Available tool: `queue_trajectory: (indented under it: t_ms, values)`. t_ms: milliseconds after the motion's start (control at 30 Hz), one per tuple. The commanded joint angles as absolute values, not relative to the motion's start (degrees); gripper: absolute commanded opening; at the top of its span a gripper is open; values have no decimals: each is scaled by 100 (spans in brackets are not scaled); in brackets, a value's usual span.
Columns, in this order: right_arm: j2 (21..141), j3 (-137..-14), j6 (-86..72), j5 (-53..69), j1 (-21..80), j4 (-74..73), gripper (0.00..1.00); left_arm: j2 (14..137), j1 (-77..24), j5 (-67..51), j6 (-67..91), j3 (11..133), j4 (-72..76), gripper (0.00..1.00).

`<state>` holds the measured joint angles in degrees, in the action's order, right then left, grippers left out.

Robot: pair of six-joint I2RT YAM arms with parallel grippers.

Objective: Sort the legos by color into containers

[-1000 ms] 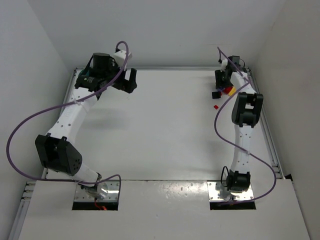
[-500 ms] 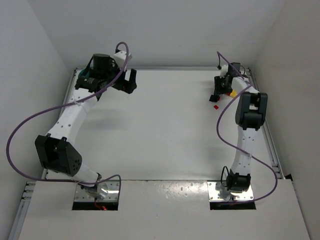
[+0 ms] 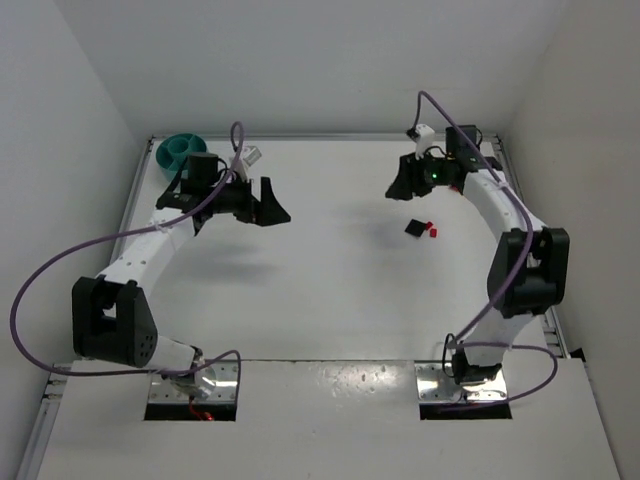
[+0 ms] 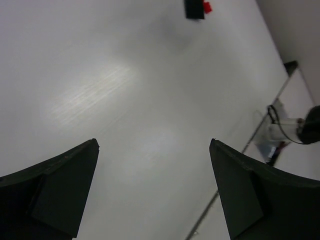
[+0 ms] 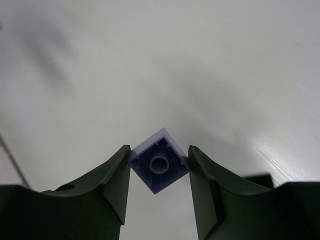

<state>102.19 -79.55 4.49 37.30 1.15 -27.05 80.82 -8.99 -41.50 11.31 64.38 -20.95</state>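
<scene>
The purple lego (image 5: 161, 142) sticks out past my right gripper's fingers, so my left gripper should keep moving toward it with open fingers until the lego (image 5: 159, 164) is between them.
My right gripper (image 3: 399, 186) hangs over the back right of the table, shut on a purple lego (image 5: 160, 162) pinched corner to corner between its fingers, underside towards the camera. A black lego (image 3: 413, 228) and a red lego (image 3: 433, 231) lie side by side on the table just in front of it; both also show in the left wrist view, black (image 4: 194, 8) and red (image 4: 206, 7). The teal bowl (image 3: 180, 150) sits in the back left corner. My left gripper (image 3: 268, 206) is open and empty, to the right of the bowl. No yellow or cream-white lego shows.
White walls close in on the table at the back and both sides. Metal rails (image 3: 135, 195) run along the left and right table edges. The right arm's base and its cable (image 4: 280, 135) show at the near edge.
My right gripper has moved left out of the back right corner with the purple lego. My left gripper has swung right and forward, uncovering the teal bowl. The yellow lego is no longer seen.
</scene>
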Motion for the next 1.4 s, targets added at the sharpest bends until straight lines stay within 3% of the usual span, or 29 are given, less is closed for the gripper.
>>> queue_trajectory:
  t_ms: [0,367,600,833,1233,1367]
  values:
    - [9721,-7849,457,4991,736,-2646,6,8226,-888,-5509,2301,6276,-1012,99]
    - [9439,-7849,1028,4536,2530,-3181,6,8876,-888,-6196,3585,6275,-290,99]
    - [9500,-8015,1230,3982,3094,-3243,6,9052,-1019,-6302,3876,6162,9,87]
    - [9554,-8173,1283,3490,3445,-3191,6,9228,-1397,-6442,3928,6161,9,68]
    - [9659,-8341,1389,3007,3665,-3138,6,9404,-1801,-6706,4086,6108,237,60]
    - [9659,-8341,1450,2884,3771,-3138,6,9404,-1854,-6811,4227,6003,455,47]
